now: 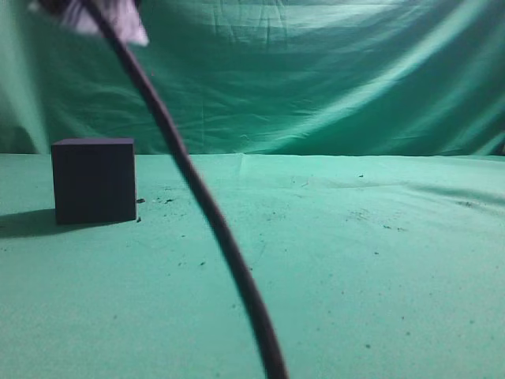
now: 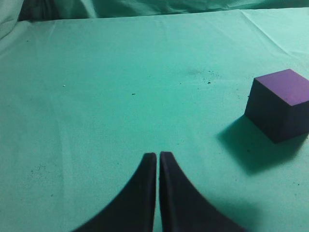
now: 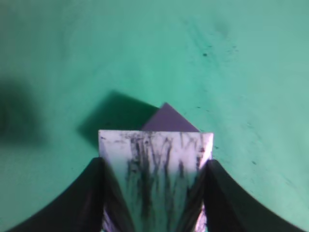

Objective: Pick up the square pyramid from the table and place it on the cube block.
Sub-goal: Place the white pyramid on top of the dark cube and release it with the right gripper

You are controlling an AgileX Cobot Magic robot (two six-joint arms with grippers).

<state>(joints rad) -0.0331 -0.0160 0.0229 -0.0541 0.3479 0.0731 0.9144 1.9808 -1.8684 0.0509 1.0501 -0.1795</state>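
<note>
The robot's right gripper should keep going down until the pyramid's base sits flat, since the square pyramid (image 1: 112, 22) hangs with its base down over the clear top of the cube block (image 1: 93, 141).
The dark purple cube block (image 1: 94, 180) stands on the green table (image 1: 355, 276) at the left; it also shows at the right of the left wrist view (image 2: 280, 104). My right gripper (image 3: 154, 166) is shut on the square pyramid (image 3: 155, 169), whitish with dark streaks, held in the air above the cube block (image 3: 170, 121), whose top corner shows just past the pyramid's base. In the exterior view a bit of the pyramid (image 1: 110, 22) shows at the top left edge. My left gripper (image 2: 158, 155) is shut and empty, low over the cloth left of the cube.
A black cable (image 1: 201, 197) arcs across the exterior view from top left to bottom middle. A draped green backdrop (image 1: 316, 71) hangs behind the table. Small dark crumbs (image 2: 208, 79) dot the cloth.
</note>
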